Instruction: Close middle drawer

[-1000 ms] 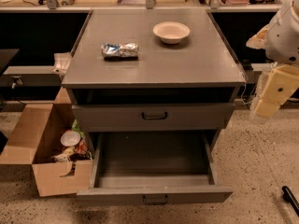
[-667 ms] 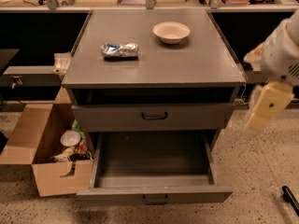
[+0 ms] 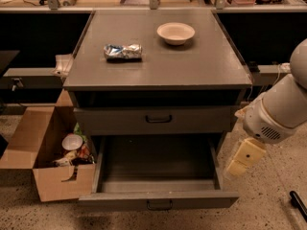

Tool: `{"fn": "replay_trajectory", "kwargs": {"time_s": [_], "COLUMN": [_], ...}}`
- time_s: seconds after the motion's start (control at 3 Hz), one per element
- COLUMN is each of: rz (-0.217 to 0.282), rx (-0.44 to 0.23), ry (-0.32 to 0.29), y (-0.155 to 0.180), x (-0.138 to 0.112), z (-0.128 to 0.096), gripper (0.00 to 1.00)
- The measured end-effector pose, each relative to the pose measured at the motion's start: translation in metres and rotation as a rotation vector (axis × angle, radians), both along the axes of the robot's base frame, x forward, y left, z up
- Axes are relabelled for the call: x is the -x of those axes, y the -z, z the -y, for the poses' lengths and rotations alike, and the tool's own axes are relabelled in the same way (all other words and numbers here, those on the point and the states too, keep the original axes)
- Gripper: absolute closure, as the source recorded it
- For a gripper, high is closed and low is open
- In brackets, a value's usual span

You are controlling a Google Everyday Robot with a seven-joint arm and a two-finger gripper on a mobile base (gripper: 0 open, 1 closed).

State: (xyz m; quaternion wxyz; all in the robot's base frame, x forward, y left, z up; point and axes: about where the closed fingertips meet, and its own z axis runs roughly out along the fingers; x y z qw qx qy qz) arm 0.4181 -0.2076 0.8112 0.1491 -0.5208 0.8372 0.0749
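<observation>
My gripper is hanging clear of the middle drawer's side point(image 3: 215, 165), so I should keep bringing it around until it faces the middle drawer's front point(image 3: 203, 201), ready to push.
The grey cabinet point(image 3: 158, 75) stands in the middle of the view. Its middle drawer point(image 3: 158, 199) is pulled far out toward me, empty inside, with a low flat front and a small dark bar handle point(image 3: 159, 205). The top drawer point(image 3: 158, 120) above it is shut. The lowest drawer is hidden under the open one. My gripper point(image 3: 243, 158), a cream-coloured piece at the end of the white arm point(image 3: 280, 111), hangs just right of the open drawer's right side wall, above the floor and apart from the drawer front.
A white bowl point(image 3: 176, 32) and a crumpled foil packet point(image 3: 123, 51) lie on the cabinet top. An open cardboard box point(image 3: 45, 150) with trash stands on the floor to the left of the drawer. A dark object point(image 3: 298, 204) lies on the floor at bottom right.
The arm has moved down and to the left, bringing the gripper from beside the cabinet's upper right corner down to the open drawer's right side. The drawer has not moved.
</observation>
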Motion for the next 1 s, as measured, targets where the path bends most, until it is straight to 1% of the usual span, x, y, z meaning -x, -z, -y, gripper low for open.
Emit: {"fn": "replay_trajectory", "kwargs": {"time_s": [0.33,0.67,1.0], "rz": [0.0,-0.08,-0.177], "rx": [0.0,0.0,-0.023], "ry": [0.0,-0.011,0.009], "y": [0.0,0.049,0.122], "x": [0.0,0.004,0.016], "z": [0.0,-0.01,-0.026], "gripper": [0.0,0.0,0.0]}}
